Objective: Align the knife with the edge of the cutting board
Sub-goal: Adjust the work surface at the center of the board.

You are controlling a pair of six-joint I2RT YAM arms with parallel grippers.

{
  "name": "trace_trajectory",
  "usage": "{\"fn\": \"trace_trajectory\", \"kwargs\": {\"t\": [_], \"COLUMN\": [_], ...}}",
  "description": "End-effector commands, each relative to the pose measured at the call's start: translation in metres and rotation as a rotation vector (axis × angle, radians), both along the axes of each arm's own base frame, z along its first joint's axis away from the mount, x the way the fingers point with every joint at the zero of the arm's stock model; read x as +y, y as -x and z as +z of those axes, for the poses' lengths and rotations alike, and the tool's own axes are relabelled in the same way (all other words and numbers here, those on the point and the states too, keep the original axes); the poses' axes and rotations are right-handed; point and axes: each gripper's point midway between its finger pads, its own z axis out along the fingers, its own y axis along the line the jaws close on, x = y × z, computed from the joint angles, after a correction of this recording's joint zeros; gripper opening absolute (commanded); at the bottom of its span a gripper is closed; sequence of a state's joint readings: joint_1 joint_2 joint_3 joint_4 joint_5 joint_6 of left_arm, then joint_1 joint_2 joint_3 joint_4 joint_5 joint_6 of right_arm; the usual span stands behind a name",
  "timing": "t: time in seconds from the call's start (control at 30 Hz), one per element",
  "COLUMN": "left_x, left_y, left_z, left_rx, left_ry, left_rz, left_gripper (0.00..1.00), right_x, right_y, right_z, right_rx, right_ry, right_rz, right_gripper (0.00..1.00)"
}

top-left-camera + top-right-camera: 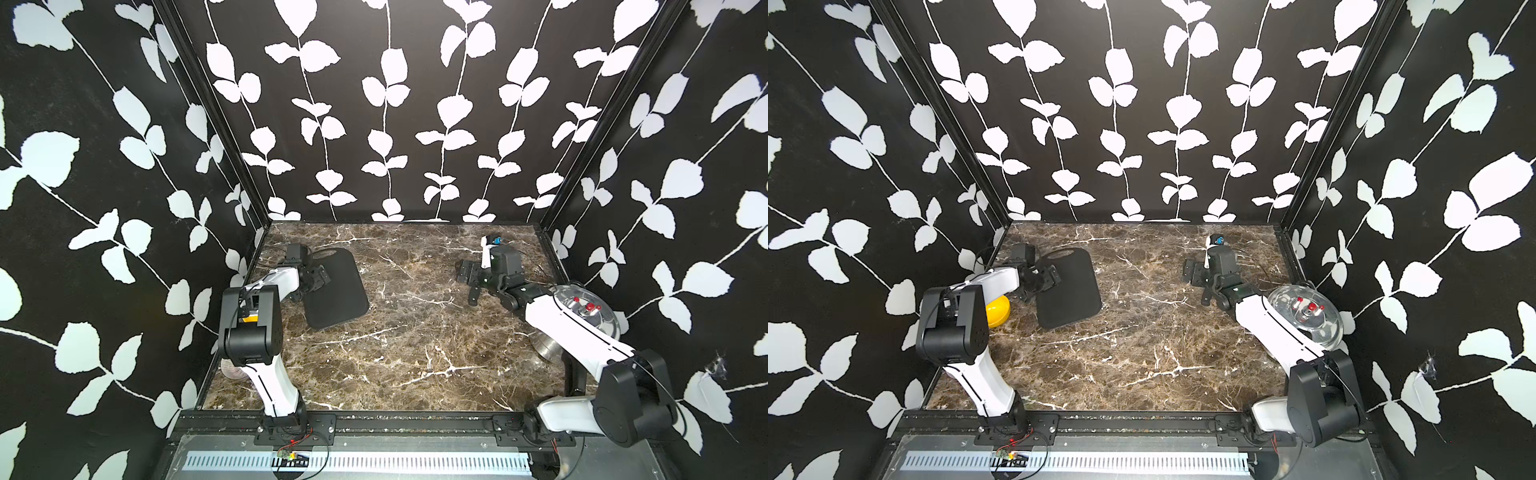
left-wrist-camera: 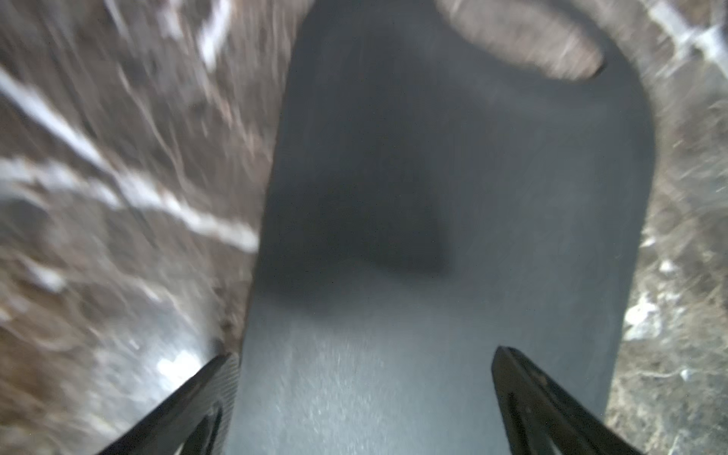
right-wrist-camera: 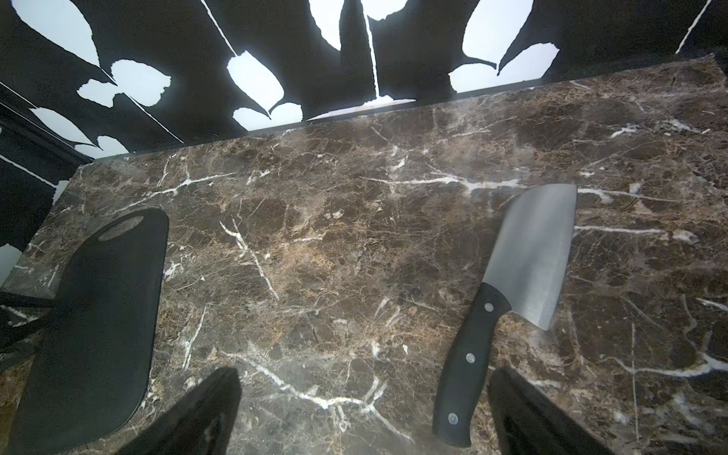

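Note:
My left gripper is to first move to the cutting board's handle hole [image 3: 121, 228] and, with my right gripper, square the cutting board [image 1: 340, 293], which slants far from the knife.
The knife [image 3: 528, 256], a steel cleaver with a black riveted handle, lies flat on the marble. In both top views only its handle [image 1: 472, 296] [image 1: 1205, 297] shows under my right arm. My right gripper [image 3: 364, 394] [image 1: 468, 275] hovers open over the handle, which lies between the fingers and close to one fingertip [image 3: 520, 405]. The black cutting board [image 1: 338, 291] [image 1: 1071, 291] [image 3: 98, 323] lies at the back left with its handle hole toward the rear. My left gripper [image 2: 364, 366] [image 1: 318, 279] is open low over the board [image 2: 453, 197], one finger at its long edge; that view is blurred.
A steel pot with a clear glass lid [image 1: 586, 311] [image 1: 1308, 313] stands at the right wall beside my right arm. A yellow round object [image 1: 998, 311] sits behind my left arm by the left wall. Patterned walls close three sides of the marble table [image 1: 415, 353].

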State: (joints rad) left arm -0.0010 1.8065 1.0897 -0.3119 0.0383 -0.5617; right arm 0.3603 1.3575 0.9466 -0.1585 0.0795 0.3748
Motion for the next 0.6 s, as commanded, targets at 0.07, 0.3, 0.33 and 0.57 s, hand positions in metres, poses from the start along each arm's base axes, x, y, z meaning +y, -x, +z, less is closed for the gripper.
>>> {"fn": "trace_trajectory", "kwargs": {"t": [0.07,0.3,0.33,0.57], "left_x": [-0.061,-0.159,-0.171,-0.193], "left_y": [0.037,0.061,0.063,0.053], "left_z": [-0.01,0.009,0.013,0.056], "left_rx": [0.089,0.003,-0.012,-0.087], "left_ry": [0.099,0.099,0.097,0.033], "left_rz": [-0.065,-0.187,-0.197,-0.254], "left_gripper": [0.98,0.98,0.99,0.99], "right_x": [0.008,0.015,0.016,0.025], "right_y": [-0.008,-0.007,-0.006,0.001], "right_z": [0.014,0.009,0.008,-0.005], "right_rx": [-0.048,-0.036,-0.033,0.01], "right_ry": [0.0,-0.003,-0.005,-0.004], "right_rz": [0.01,0.036,0.04,0.072], "right_gripper": [1.0,0.99,1.0,1.0]}}
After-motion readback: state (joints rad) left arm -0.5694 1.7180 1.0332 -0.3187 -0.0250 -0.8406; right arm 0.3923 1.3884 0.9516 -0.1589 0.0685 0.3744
